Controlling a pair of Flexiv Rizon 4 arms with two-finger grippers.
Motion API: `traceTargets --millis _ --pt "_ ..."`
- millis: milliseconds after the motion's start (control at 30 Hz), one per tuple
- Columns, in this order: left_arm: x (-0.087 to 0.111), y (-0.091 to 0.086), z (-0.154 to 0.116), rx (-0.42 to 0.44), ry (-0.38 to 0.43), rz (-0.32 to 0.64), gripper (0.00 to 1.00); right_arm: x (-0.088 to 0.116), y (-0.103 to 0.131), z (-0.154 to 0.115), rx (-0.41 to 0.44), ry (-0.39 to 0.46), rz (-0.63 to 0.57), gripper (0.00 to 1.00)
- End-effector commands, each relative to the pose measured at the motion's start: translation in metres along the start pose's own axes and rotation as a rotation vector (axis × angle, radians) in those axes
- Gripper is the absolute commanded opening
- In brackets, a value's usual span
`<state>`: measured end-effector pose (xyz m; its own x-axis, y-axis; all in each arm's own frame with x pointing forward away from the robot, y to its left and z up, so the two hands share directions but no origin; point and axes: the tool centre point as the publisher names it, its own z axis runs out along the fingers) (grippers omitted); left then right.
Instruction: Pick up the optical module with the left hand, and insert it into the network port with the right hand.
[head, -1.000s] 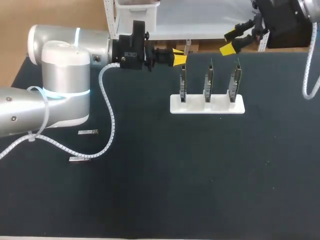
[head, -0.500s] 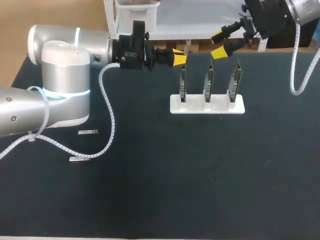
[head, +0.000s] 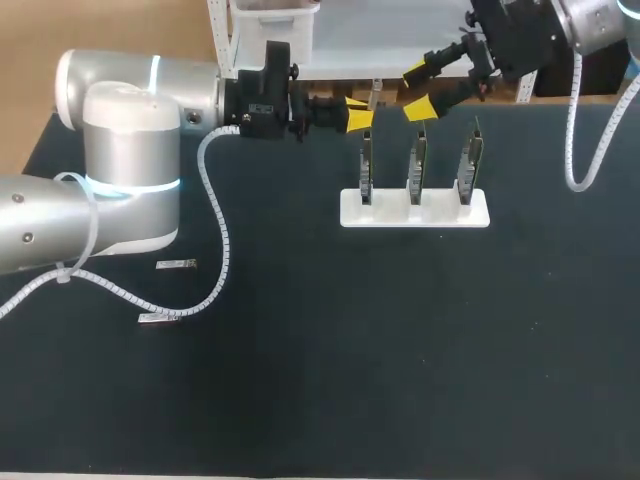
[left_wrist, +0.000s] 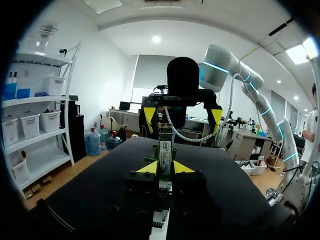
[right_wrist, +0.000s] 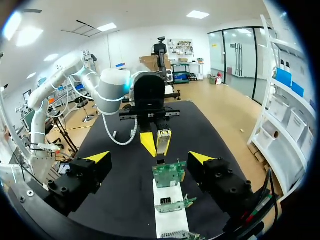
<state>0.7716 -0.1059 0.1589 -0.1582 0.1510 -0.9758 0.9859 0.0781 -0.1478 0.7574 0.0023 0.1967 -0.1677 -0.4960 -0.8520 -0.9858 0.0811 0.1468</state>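
Note:
The network card below my left gripper sits slotted into the white stand. It should stay upright when I push in the optical module.
My left gripper is held level above the table's far edge, shut on a slim silver optical module that sticks out past its yellow tips. In the right wrist view the module points toward the camera. My right gripper hangs open just right of it, facing it, and nothing is between its fingers. Below and between the two grippers, a white stand holds three upright network cards, and the nearest card lies under the right gripper.
Two spare silver modules lie flat on the black mat at the left, near the left arm's white spiral cable. The broad front half of the mat is bare black surface.
My right gripper has swung left and slightly lower toward the left gripper, staying open. The left arm and its module have not moved.

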Motion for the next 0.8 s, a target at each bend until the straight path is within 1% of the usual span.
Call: traceTargets --millis 33,267,533,800 --pt "0.000 0.000 0.001 -0.001 0.001 0.000 0.00 -0.005 -0.009 0.005 -0.032 -0.002 -0.008 1.00" --pt "0.000 0.000 0.001 -0.001 0.001 0.000 0.00 -0.013 -0.010 0.013 -0.050 -0.006 -0.030 1.00" --pt "0.000 0.000 0.001 -0.001 0.001 0.000 0.00 -0.016 -0.011 0.021 -0.056 -0.014 -0.038 1.00" --pt "0.000 0.000 0.001 -0.001 0.001 0.000 0.00 -0.020 -0.013 0.028 -0.091 -0.011 -0.051 1.00"
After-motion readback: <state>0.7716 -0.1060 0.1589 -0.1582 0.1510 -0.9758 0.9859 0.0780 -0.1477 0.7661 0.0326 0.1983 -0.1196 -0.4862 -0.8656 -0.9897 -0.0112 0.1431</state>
